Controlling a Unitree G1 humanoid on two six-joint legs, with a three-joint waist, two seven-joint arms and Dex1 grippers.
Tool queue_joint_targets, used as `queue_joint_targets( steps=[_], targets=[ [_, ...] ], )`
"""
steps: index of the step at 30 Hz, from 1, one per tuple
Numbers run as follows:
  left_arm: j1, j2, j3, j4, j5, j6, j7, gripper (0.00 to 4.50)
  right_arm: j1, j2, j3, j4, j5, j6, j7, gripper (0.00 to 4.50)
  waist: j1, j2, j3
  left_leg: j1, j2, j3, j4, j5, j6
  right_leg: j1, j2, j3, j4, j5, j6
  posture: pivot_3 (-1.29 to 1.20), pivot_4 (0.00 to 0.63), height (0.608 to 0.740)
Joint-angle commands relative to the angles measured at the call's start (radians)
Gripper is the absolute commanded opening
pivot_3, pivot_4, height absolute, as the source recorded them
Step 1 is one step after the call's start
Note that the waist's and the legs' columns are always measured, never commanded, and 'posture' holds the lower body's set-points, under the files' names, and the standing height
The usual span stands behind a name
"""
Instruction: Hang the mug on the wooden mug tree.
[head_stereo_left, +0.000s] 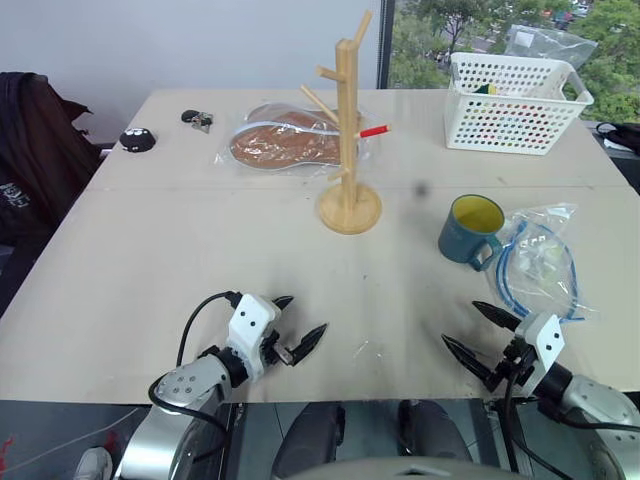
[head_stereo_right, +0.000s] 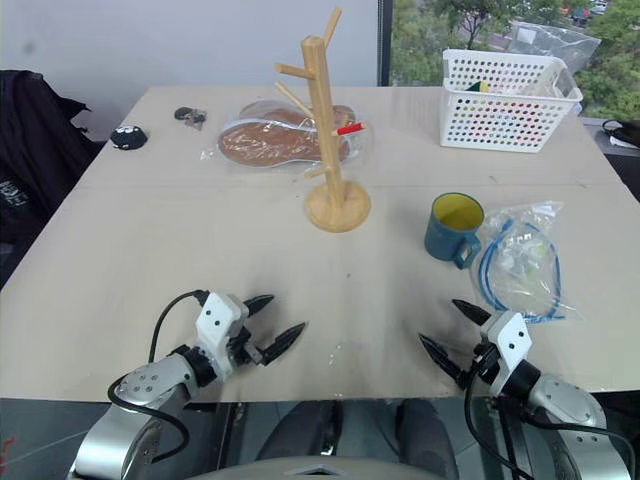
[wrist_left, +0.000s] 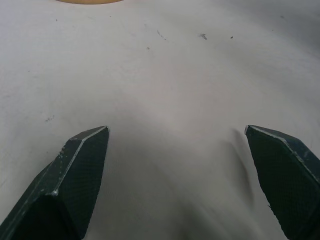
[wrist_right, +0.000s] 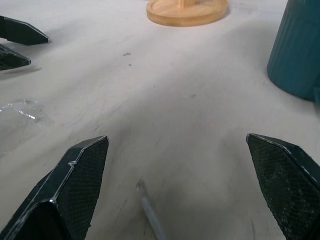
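I can see that the blue cord lies coiled (head_stereo_left: 503, 272) in the clear plastic bag (head_stereo_left: 543, 257), so I expect the cord to come along, still looped, when I carry the bag to the side.
The teal-blue mug (head_stereo_left: 470, 232) with its yellow inside stands upright on the table at the right, its handle turned toward the near edge. Left of it, near the table's middle, the wooden mug tree (head_stereo_left: 348, 140) rises from a round disc base, its pegs bare. My right gripper (head_stereo_left: 470, 330) hovers open near the front edge, well short of the mug; the mug's ribbed side (wrist_right: 298, 50) shows in the right wrist view. At the front left my left gripper (head_stereo_left: 297, 322) is open and holds nothing.
A white perforated basket (head_stereo_left: 514, 101) stands at the back right. A clear bag with blue cord (head_stereo_left: 541, 264) lies just right of the mug. A bagged brown object (head_stereo_left: 290, 140) sits behind the tree. Small dark items (head_stereo_left: 138, 139) lie at the back left.
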Motion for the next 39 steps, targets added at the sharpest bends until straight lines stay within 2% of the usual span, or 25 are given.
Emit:
queue_joint_targets(
  steps=[1,9,22,31,39],
  targets=[
    [0.049,-0.007,0.03,-0.081,-0.045,0.009,0.006,4.5,-0.018,-0.019,-0.011,-0.033,0.011,0.003,0.013,4.45,0.0,0.0,0.0,0.0,0.0,0.0,0.0,0.0,0.0,0.0,0.0,0.0,0.0,0.0,0.0,0.0,0.15,0.74],
    [0.096,-0.015,0.026,-0.125,-0.072,0.013,0.018,4.5,-0.038,-0.033,-0.013,-0.029,0.012,0.012,0.027,4.45,0.001,-0.001,0.001,0.0,0.0,0.0,0.0,0.0,0.0,0.0,0.0,0.0,0.0,0.0,0.0,0.0,0.15,0.74],
    [0.059,0.021,0.023,-0.121,-0.081,0.025,-0.021,4.5,-0.009,-0.019,-0.041,-0.053,0.002,-0.004,-0.003,4.45,0.0,0.0,0.001,0.0,0.0,0.0,0.0,0.0,0.0,0.0,0.0,0.0,0.0,0.0,0.0,0.0,0.15,0.74],
    [-0.144,0.097,-0.009,-0.139,-0.165,0.09,-0.132,4.5,-0.049,-0.043,-0.266,0.033,0.001,-0.029,-0.082,4.45,-0.001,0.0,0.001,0.0,0.0,0.0,0.001,0.0,0.0,0.0,0.001,0.0,0.0,0.0,0.0,0.0,0.15,0.74],
    [-0.307,0.132,-0.039,-0.206,-0.283,0.214,-0.172,4.5,-0.182,-0.087,-0.175,0.156,-0.072,0.139,-0.103,4.45,-0.008,0.0,0.001,0.0,0.0,0.001,0.001,0.0,0.0,0.0,0.001,0.001,0.0,0.0,0.0,0.0,0.15,0.74]
  ],
)
